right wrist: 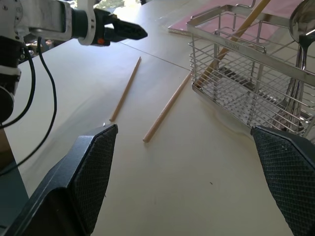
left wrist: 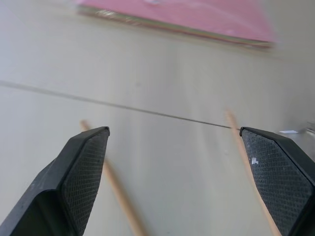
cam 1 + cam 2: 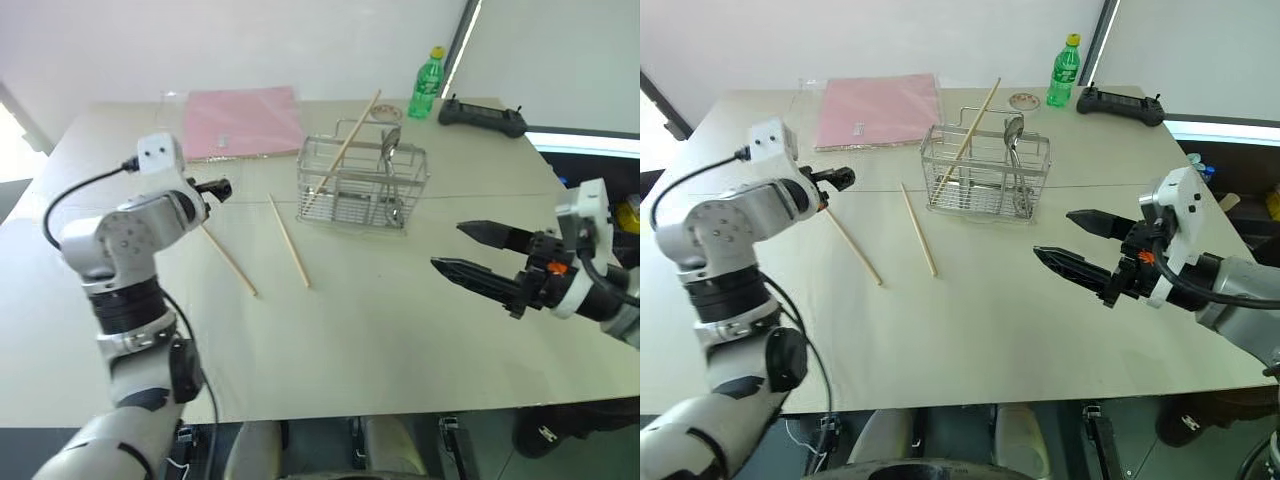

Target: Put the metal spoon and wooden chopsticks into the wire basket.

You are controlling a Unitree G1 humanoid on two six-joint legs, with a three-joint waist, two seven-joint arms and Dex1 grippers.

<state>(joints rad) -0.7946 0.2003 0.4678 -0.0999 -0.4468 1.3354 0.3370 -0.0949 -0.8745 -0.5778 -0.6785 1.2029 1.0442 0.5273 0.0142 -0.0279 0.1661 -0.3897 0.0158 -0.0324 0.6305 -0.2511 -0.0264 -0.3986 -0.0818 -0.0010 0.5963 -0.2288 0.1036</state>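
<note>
The chopstick below my left gripper will stay propped and stick out when it is lowered in, because the leaning chopstick reaches high above the wire basket's rim.
The wire basket stands at the middle back of the table. The metal spoon stands inside it, bowl up, and one of the wooden chopsticks leans in it. Two more chopsticks lie flat on the table to its left, one near the basket and one further left. My left gripper hovers open over the far end of the left stick, holding nothing. On the right, level with the basket's near side, my right gripper is open and empty, pointing left towards the basket.
A pink folder lies at the back left. A green bottle, a small round lid and a black controller sit along the back right edge. The near half of the table is bare.
</note>
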